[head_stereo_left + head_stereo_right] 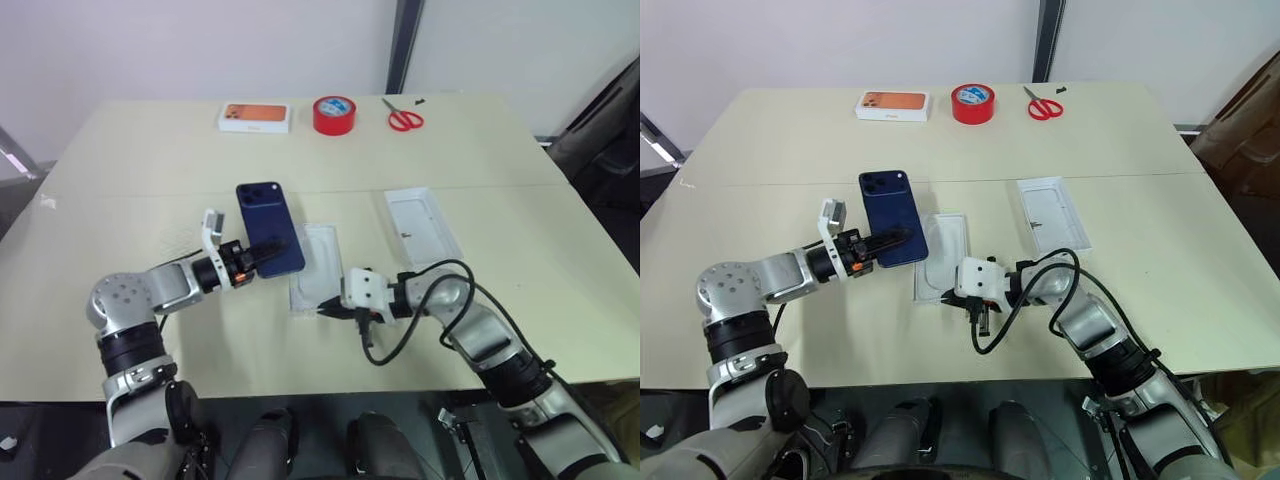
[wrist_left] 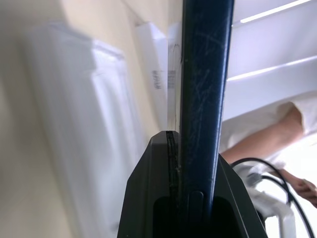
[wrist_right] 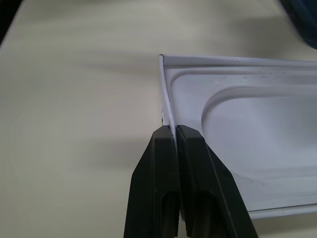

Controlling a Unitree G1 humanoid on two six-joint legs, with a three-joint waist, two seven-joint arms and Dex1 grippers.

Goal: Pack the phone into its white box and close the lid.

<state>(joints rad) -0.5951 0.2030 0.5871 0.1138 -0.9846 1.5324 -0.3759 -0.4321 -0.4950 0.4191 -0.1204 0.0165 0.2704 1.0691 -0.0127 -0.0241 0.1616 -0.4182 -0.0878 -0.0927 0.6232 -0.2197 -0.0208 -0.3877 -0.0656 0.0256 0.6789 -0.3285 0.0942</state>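
Next, my left gripper turns the phone (image 1: 268, 212) square with the insert's sides and lowers it into the hollow (image 1: 321, 262), since the phone is still held slanted in the air beside the insert.
My left gripper (image 1: 272, 250) is shut on the lower end of the dark navy phone (image 1: 268, 222) and holds it above the table, tilted, with its camera cluster at the far end. In the left wrist view the phone (image 2: 205, 74) shows edge-on between the fingers. Right of it an open white box (image 1: 318, 258) with a rounded recess inside lies on the table. My right gripper (image 3: 174, 129) is shut on the wall of the white box (image 3: 257, 124) at its near end. The lid (image 1: 425, 222) lies open side up further right.
At the far edge of the table (image 1: 150, 160) lie a white box with an orange picture (image 1: 255, 117), a red tape roll (image 1: 334, 114) and red scissors (image 1: 404, 119). A black cable (image 1: 385, 350) loops from my right wrist. A person's arm (image 2: 262, 141) shows in the left wrist view.
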